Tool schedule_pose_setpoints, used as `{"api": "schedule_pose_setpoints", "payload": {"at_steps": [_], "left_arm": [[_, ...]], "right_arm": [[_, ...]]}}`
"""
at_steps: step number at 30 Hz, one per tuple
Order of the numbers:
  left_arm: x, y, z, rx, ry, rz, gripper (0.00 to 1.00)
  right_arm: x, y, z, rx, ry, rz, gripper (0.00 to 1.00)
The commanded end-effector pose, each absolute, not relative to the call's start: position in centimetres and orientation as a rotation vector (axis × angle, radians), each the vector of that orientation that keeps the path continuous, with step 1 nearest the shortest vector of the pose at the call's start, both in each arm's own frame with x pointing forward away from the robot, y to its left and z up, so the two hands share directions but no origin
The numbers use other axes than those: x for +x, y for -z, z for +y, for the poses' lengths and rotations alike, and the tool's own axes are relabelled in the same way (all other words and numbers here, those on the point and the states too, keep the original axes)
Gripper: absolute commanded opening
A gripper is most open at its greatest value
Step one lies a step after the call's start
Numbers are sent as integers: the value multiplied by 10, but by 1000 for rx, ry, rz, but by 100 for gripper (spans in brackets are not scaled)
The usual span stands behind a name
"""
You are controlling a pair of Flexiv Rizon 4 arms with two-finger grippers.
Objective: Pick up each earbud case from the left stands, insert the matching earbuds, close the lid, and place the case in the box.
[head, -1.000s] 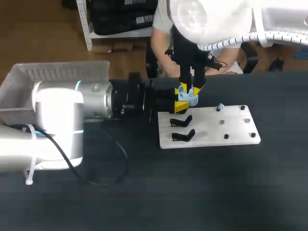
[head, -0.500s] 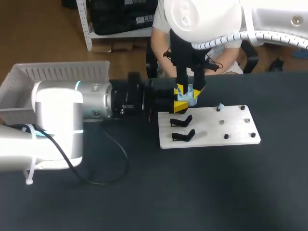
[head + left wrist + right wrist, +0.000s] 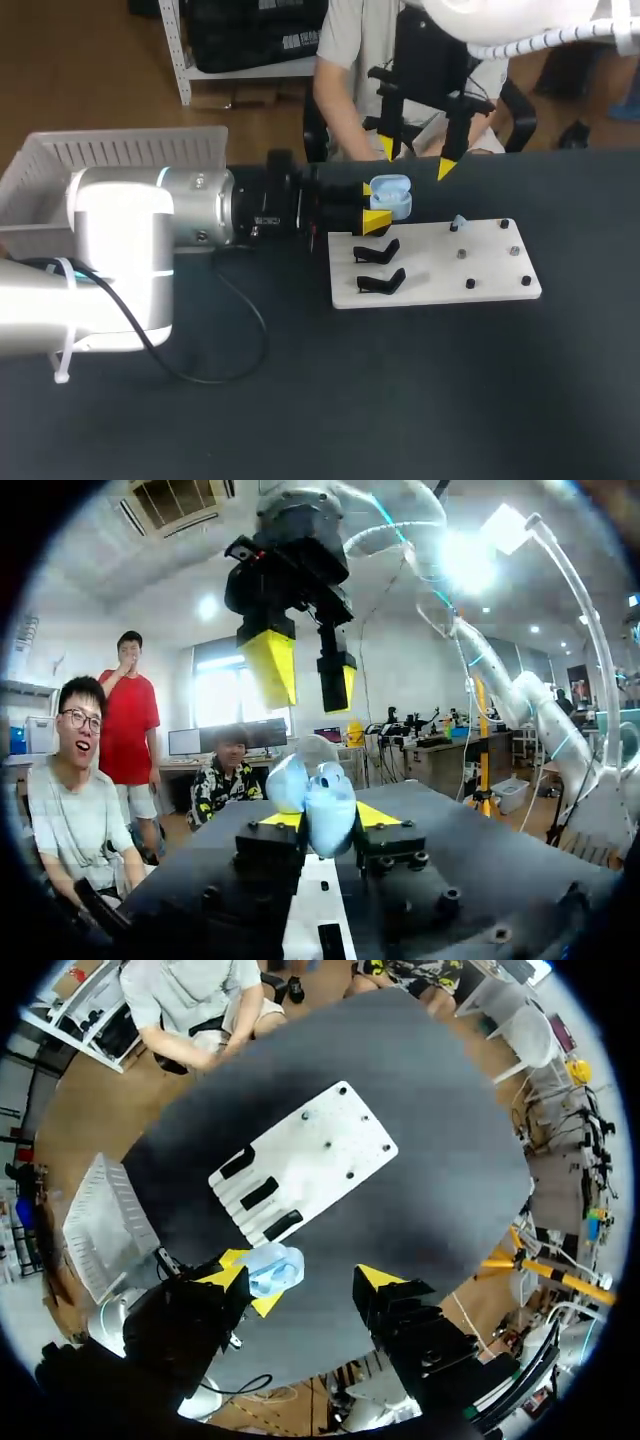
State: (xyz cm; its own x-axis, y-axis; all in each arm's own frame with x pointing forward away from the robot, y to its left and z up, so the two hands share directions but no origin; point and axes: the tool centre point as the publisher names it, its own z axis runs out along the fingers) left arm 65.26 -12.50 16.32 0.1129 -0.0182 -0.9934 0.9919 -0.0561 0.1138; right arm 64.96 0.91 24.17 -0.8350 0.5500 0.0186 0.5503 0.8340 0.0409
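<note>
The blue earbud will sink in and stay there when I push it, because the light blue earbud case has an open hollow [image 3: 391, 204] next to its lid.
My left gripper [image 3: 376, 205] is shut on a light blue earbud case [image 3: 390, 197], held just off the far left corner of the white board [image 3: 440, 270]. In the left wrist view the case [image 3: 315, 805] sits between the yellow tips, and its lid looks open. My right gripper [image 3: 416, 158] hangs open and empty above the case; from the left wrist it shows overhead [image 3: 300, 675]. In the right wrist view the case [image 3: 272, 1268] lies close by, just past the tip of one of that gripper's fingers. Three black stands [image 3: 378, 250] are on the board's left part, and a small blue earbud [image 3: 458, 221] near its far edge.
A translucent box [image 3: 110, 160] stands at the table's far left, behind my left arm. Several small dark pegs [image 3: 470, 284] stick up from the board's right half. A black cable [image 3: 240, 330] loops on the dark table beside the left arm.
The right gripper, down at the case a second ago, has opened wide and lifted up and away from it. The left gripper has kept still with the case.
</note>
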Motion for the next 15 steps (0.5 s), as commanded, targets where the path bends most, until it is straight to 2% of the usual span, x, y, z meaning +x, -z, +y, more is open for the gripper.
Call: {"api": "schedule_pose_setpoints", "payload": {"at_steps": [1,2,3,8,15], "left_arm": [[652,-163,-125,1290,1172,1086,0],[652,-163,-125,1290,1172,1086,0],[652,-163,-125,1290,1172,1086,0],[652,-163,-125,1290,1172,1086,0],[652,-163,-125,1290,1172,1086,0]], "right_arm": [[636,-238,-20,-818,282,-3105,77],[639,-237,-23,-785,302,-3115,84],[642,-236,-26,-751,298,-3134,84],[662,-224,-38,-596,296,-3224,73],[693,-198,-64,-400,257,-3256,71]]}}
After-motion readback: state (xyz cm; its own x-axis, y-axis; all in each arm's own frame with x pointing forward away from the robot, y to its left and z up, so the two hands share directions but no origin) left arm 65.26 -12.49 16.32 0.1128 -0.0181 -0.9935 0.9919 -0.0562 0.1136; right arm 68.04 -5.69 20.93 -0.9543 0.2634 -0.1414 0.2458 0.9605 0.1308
